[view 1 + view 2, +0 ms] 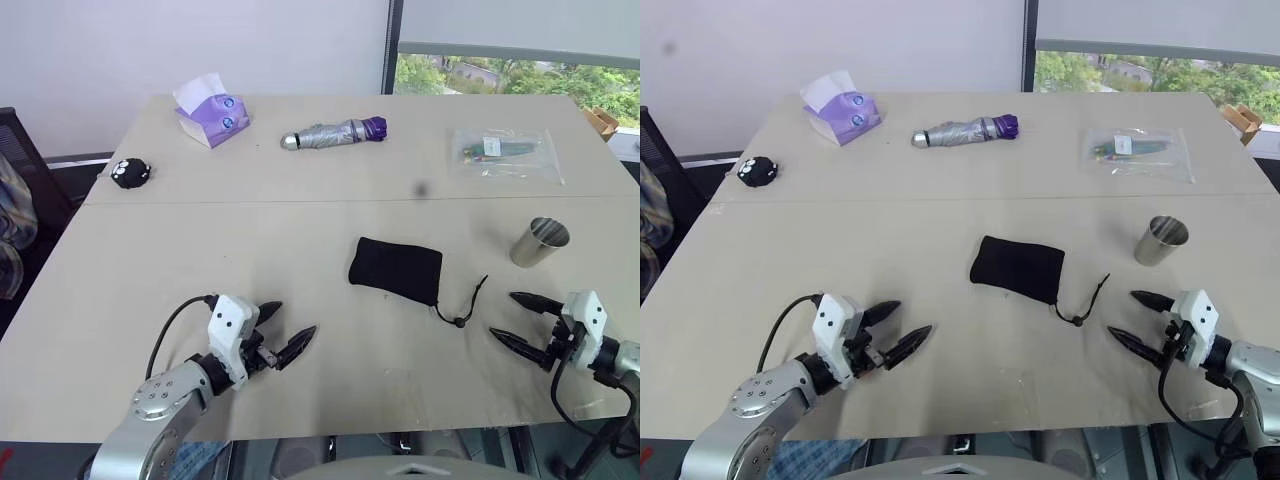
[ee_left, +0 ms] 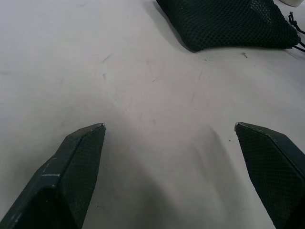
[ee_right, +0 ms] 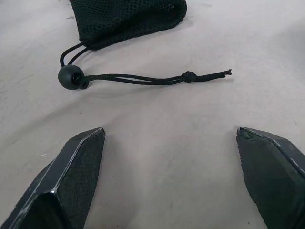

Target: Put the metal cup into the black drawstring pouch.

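Note:
I expect the black drawstring pouch (image 1: 396,268) to gape open when I lift its lower edge, because the pouch's opening edge (image 1: 439,277) is wide and the cord leaves it ungathered.
The black drawstring pouch (image 1: 396,269) lies flat at the middle of the table, its cord and round toggle (image 3: 70,77) trailing toward the right. The metal cup (image 1: 540,242) stands upright to the right of the pouch, mouth up. My left gripper (image 1: 290,330) hovers open low over the table, left of and nearer than the pouch, with nothing between its fingers. My right gripper (image 1: 518,320) is open too, just nearer than the cup and right of the cord's end, pointing toward the pouch (image 3: 128,19). The pouch's closed end (image 2: 228,24) lies ahead of the left fingers.
Along the far side lie a purple tissue pack (image 1: 212,112), a silver folded umbrella with a purple end (image 1: 333,133), a clear plastic bag (image 1: 503,152) and a small black fuzzy toy (image 1: 131,172). The table's near edge (image 1: 400,432) runs just behind both grippers.

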